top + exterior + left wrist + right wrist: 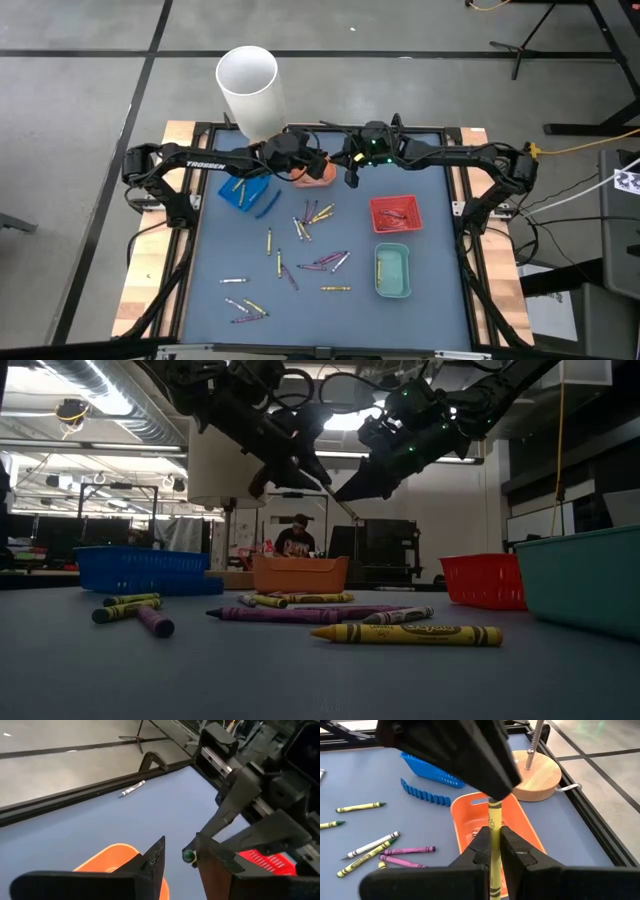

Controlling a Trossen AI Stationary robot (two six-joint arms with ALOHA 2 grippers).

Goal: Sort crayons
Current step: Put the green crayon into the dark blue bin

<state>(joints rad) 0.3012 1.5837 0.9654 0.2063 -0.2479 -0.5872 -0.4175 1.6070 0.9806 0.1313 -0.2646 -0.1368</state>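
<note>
I should take the crayon's green-tipped end [188, 856] with my left gripper and carry the green crayon to the blue tray [243, 192], because my right gripper is holding the crayon far from there.
My right gripper [493, 845] is shut on a green crayon with a yellow wrapper [494, 817] above the orange tray [520, 827] at the table's far middle. My left gripper [180, 865] is open and faces it, its fingers either side of the crayon's green tip [189, 855]; I cannot tell whether they touch it. In the high view the left gripper [308, 167] and the right gripper [350, 178] meet over the orange tray [318, 178]. Several yellow, purple and white crayons [318, 215] lie flat on the blue mat. My right gripper pinches the green crayon's yellow-wrapped shaft [493, 839] between its two fingers. The crayon lies along the fingers and sticks out past their tips toward the left gripper. It is lifted clear, slanting above the orange tray [300, 573].
A blue tray [245, 190] stands at the far left, a red tray [395, 213] at the right and a teal tray [392, 270] nearer. A wooden base with a metal rod [535, 775] and a white cylinder [250, 85] stand at the far edge.
</note>
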